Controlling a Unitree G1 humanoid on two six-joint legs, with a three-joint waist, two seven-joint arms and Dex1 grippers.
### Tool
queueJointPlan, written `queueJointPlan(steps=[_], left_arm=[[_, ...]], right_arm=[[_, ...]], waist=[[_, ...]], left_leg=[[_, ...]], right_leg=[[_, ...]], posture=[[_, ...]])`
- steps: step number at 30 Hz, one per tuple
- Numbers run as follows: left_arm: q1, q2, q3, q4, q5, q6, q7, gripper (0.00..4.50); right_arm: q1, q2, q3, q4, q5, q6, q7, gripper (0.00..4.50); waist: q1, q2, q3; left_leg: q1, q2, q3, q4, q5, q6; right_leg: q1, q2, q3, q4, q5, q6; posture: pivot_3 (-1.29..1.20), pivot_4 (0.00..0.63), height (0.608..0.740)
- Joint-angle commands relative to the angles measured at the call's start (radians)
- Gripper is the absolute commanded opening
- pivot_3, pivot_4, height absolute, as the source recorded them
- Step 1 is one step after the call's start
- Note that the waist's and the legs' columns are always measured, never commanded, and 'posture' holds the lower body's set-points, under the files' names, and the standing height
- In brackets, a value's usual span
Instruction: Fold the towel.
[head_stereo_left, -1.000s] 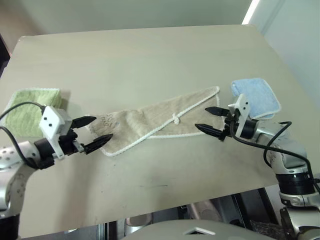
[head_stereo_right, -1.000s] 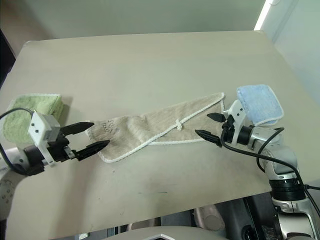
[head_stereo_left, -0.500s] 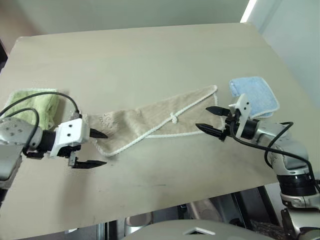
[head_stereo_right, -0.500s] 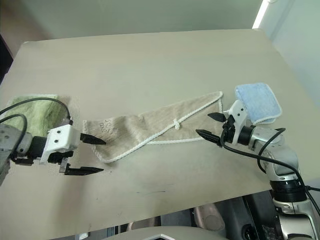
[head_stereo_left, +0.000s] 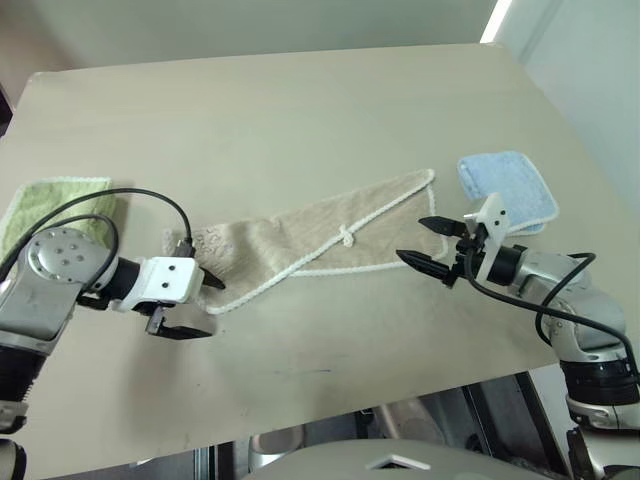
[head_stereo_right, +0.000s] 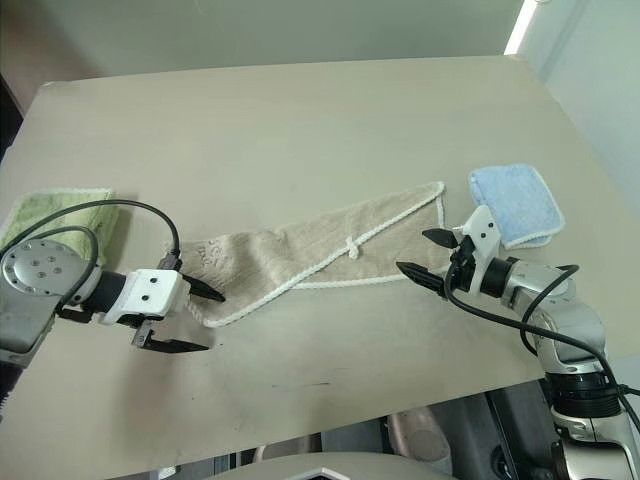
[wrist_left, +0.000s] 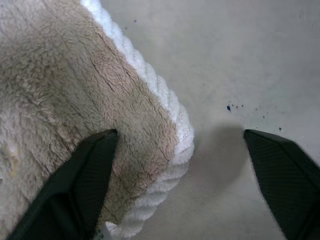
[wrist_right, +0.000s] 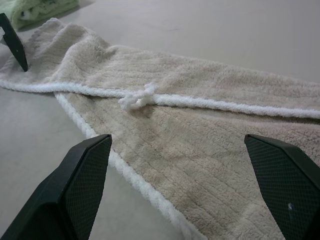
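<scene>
I expect the beige towel's top flap (head_stereo_left: 283, 238) to come away from the lower layer when I lift it, because the white corded edge (head_stereo_left: 317, 255) slants over that layer.
The beige towel (head_stereo_left: 300, 238) lies stretched slantwise across the table, with white corded edging and a small white loop (wrist_right: 140, 97) near its middle. My left gripper (head_stereo_left: 198, 307) is at the towel's left end, pointing down and open. In the left wrist view one of its fingers (wrist_left: 75, 185) rests on the towel's corner (wrist_left: 100, 95) and the other stands over bare table, with the corded edge between them. At the towel's right end, with its fingertips over the towel, my right gripper (head_stereo_left: 412, 240) is open with nothing between its fingers.
A lime-green folded towel (head_stereo_left: 50, 205) lies at the table's left edge, behind my left arm. A light blue folded towel (head_stereo_left: 510, 185) lies beyond my right gripper. The table's front edge (head_stereo_left: 330, 415) runs well below both grippers.
My left gripper has turned downward and sunk onto the towel's left corner, and its jaws now straddle the edge, a little narrower than before. The right gripper has stayed in place.
</scene>
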Motion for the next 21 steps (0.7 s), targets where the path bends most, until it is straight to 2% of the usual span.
queueJointPlan(steps=[1,3,9,16,21], left_arm=[[-0.007,-0.009,-0.028,0.059,0.055,-0.055,0.004,2.89],[-0.011,-0.012,-0.026,0.075,0.052,-0.074,0.008,2.25],[-0.013,-0.018,-0.017,0.105,0.043,-0.097,0.018,0.09],[0.01,0.017,0.015,0.122,0.025,-0.125,0.004,0.04],[0.02,0.063,0.019,0.182,0.042,-0.16,-0.005,0.04]], right_arm=[[-0.006,-0.004,-0.022,-0.042,0.02,-0.002,-0.005,4.5],[-0.006,-0.004,-0.023,-0.043,0.022,-0.002,-0.005,4.5],[-0.001,-0.004,-0.023,-0.043,0.023,-0.005,-0.005,4.5],[-0.04,-0.009,-0.021,0.003,-0.018,-0.047,-0.014,4.5],[-0.149,-0.026,0.053,0.194,-0.234,-0.235,-0.073,4.5]], waist=[[-0.001,0.004,-0.003],[-0.002,0.009,-0.006],[-0.003,0.01,-0.006],[-0.008,0.01,-0.006],[-0.018,0.01,-0.007]], left_leg=[[0.0,0.0,0.0,0.0,0.0,0.0],[0.0,0.0,0.0,0.0,0.001,0.001],[0.001,0.0,-0.001,0.0,0.005,0.008],[0.001,0.0,-0.001,0.0,0.006,0.01],[0.001,0.002,-0.002,-0.001,0.006,0.01]], right_leg=[[0.0,0.0,0.0,0.0,0.0,0.0],[0.001,0.0,0.001,0.0,0.0,0.0],[0.001,0.001,0.0,0.0,0.004,-0.002],[0.001,0.002,0.0,0.0,0.006,-0.003],[-0.001,0.003,0.0,0.0,0.007,-0.005]], posture=[[0.0,0.15,0.74],[0.0,0.15,0.74],[0.0,0.15,0.74],[0.0,0.15,0.74],[0.0,0.15,0.74]])
